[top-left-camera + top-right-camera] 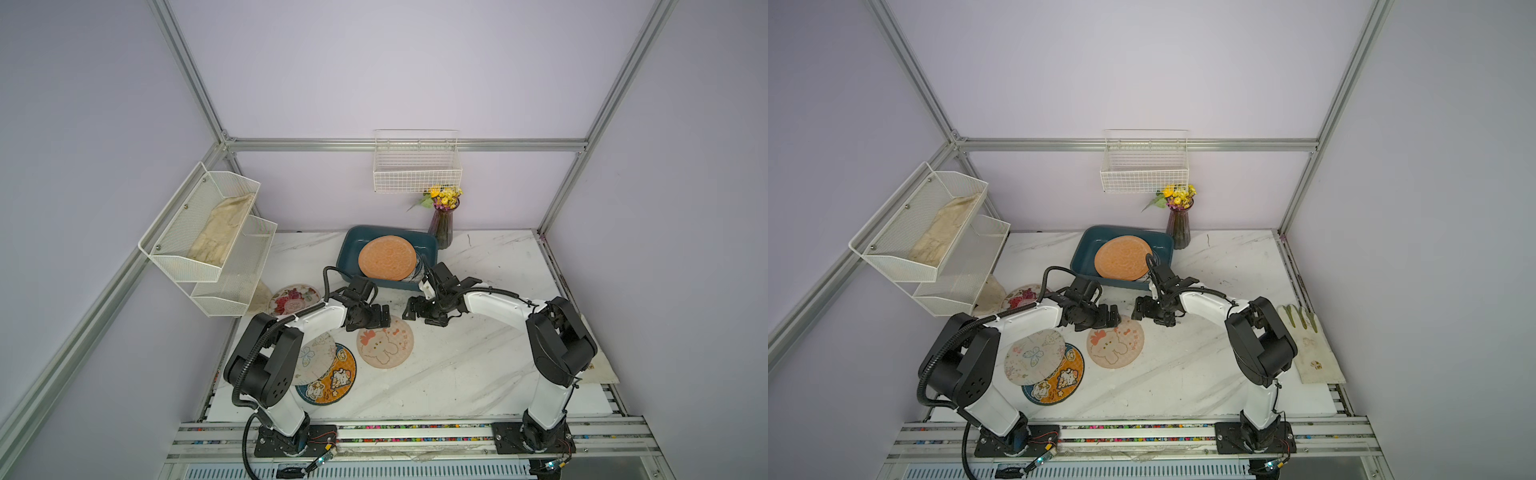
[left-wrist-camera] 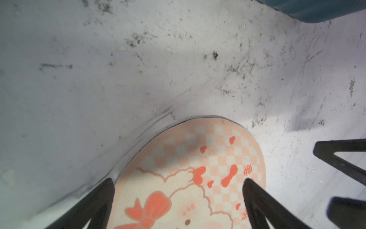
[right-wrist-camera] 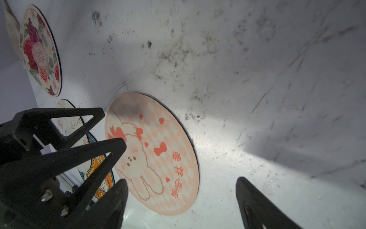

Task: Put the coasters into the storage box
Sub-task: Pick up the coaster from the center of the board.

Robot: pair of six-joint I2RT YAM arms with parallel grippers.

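The pink bunny coaster is flat on the marble. My right gripper should hold its lettered edge steady while my left gripper pinches up the red bow's side.
A pink bunny coaster lies flat on the marble table. My left gripper hangs open over its far edge, its fingers straddling the bunny print. My right gripper stands open just to the right of that coaster, holding nothing. An orange coaster rests tilted in the dark teal storage box. On the left lie a floral coaster and a butterfly coaster overlapping an orange-and-blue cartoon coaster.
A white mesh tiered shelf holding a cloth juts out at the left. A white wire basket hangs on the back wall above a vase of flowers beside the box. A pale cloth lies at the table's right edge.
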